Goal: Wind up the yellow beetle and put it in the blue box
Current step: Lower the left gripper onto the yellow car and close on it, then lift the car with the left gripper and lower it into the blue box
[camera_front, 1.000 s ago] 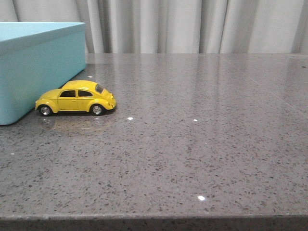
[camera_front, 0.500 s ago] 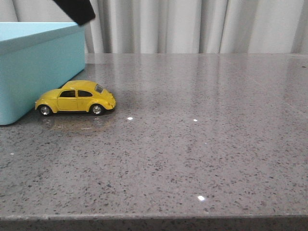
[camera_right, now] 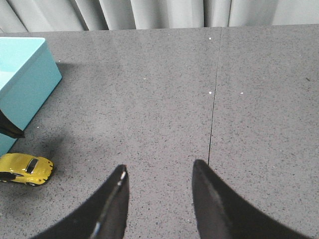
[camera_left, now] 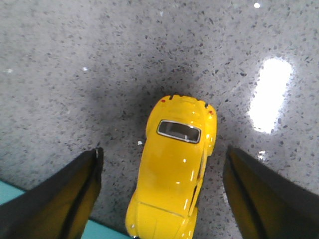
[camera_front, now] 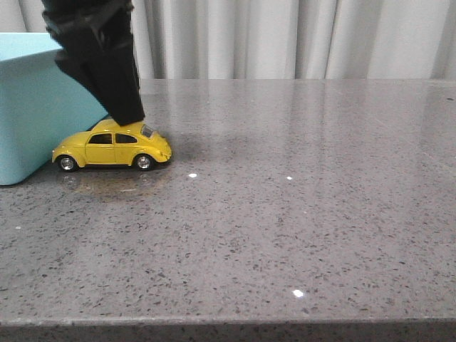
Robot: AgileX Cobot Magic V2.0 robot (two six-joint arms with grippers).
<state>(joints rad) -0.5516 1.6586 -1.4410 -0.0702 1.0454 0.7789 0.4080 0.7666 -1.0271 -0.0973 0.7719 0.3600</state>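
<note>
I should pick up the yellow beetle point(camera_front: 112, 148) with my left gripper and lower it into the box point(camera_front: 23, 45), because it stands next to that blue box, far from my right gripper.
The yellow beetle point(camera_front: 112, 148) stands on its wheels on the grey table, close beside the blue box point(camera_front: 43, 114) at the far left. My left gripper point(camera_front: 132, 114) hangs just above the beetle's roof. In the left wrist view the gripper point(camera_left: 162, 154) is open, its fingers wide on either side of the beetle point(camera_left: 174, 169) without touching it, and a corner of the box point(camera_left: 99, 231) shows. My right gripper point(camera_right: 158, 170) is open and empty above bare table; its view shows the beetle point(camera_right: 26, 168) and box point(camera_right: 22, 84) far off to one side.
The grey speckled table point(camera_front: 285, 214) stretches right of the beetle, with its front edge near the bottom of the front view. Pale curtains point(camera_front: 285, 35) hang behind. A seam point(camera_right: 213, 99) runs across the tabletop in the right wrist view.
My left gripper has come down from above the box into view and now sits just over the beetle's roof. The beetle and box have not moved.
</note>
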